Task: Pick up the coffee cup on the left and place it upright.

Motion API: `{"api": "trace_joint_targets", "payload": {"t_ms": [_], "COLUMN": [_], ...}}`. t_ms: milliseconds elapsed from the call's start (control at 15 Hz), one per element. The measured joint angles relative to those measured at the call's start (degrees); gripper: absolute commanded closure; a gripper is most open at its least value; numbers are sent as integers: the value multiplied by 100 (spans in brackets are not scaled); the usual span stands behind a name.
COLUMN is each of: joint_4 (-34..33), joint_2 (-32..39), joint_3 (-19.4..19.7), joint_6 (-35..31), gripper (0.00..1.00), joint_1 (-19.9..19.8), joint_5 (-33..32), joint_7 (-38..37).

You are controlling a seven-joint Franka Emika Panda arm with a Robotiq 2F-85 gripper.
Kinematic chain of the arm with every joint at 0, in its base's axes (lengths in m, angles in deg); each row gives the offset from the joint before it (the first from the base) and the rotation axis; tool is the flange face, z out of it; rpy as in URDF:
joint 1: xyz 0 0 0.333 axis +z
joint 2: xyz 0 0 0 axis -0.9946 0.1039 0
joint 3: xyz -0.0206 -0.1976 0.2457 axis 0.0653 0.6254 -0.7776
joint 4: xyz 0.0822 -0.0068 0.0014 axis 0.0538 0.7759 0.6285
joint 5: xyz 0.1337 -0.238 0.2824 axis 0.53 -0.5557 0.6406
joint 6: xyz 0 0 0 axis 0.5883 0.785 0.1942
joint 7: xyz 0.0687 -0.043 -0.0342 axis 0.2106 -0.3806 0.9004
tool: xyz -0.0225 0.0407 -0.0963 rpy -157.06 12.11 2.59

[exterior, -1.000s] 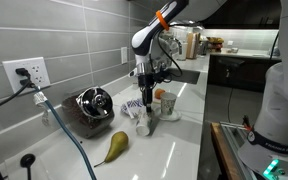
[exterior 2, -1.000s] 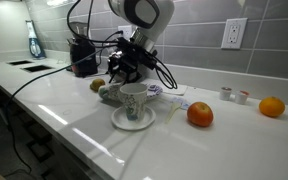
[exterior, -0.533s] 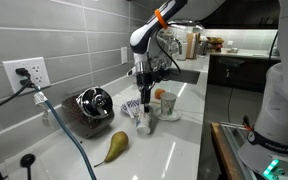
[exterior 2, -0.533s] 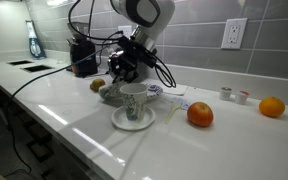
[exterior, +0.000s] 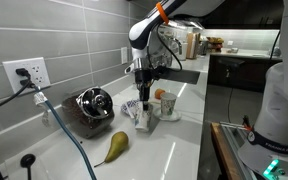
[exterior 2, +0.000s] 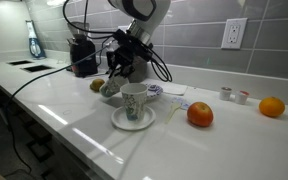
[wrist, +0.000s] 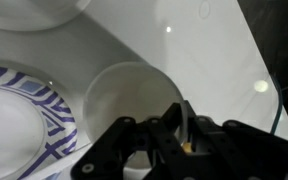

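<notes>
The coffee cup is tilted in my gripper, so I should raise the cup, turn it upright and set its base down on the counter (exterior 2: pixel 105 109) next to the saucer.
The coffee cup (wrist: pixel 132 100) is small, white and patterned in grey-green. In the wrist view its open mouth faces the camera, and my gripper (wrist: pixel 172 128) is shut on its rim, one finger inside and one outside. In both exterior views the gripper (exterior: pixel 144 103) (exterior 2: pixel 116 78) hangs over the cluster of dishes with the cup (exterior: pixel 142 120) (exterior 2: pixel 109 89) held tilted just above the counter. The cup's base is hidden.
A white patterned cup (exterior: pixel 167 103) (exterior 2: pixel 134 101) on a white saucer (exterior 2: pixel 131 123) stands close beside it. A blue-and-white patterned item (exterior: pixel 132 106) (wrist: pixel 24 110) lies next to it. A pear (exterior: pixel 115 146), a black appliance (exterior: pixel 89 110), an orange, a red apple and a cable (exterior: pixel 69 140) are also on the white counter.
The arm has risen a little and shifted, and the cup in the gripper has come up slightly off the counter with it. The other objects have not moved.
</notes>
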Motion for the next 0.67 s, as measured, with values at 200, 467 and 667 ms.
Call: {"api": "trace_joint_targets", "payload": {"t_ms": [200, 467, 667], "joint_4": [168, 577, 914], "joint_2": [-363, -1042, -1534], "joint_3": [-87, -223, -440], "joint_6": [-5, -407, -841], "gripper": [98, 98, 98], "joint_1": [120, 450, 764], "joint_5": [-29, -385, -1053], "joint_7": [-306, -1306, -2356]}}
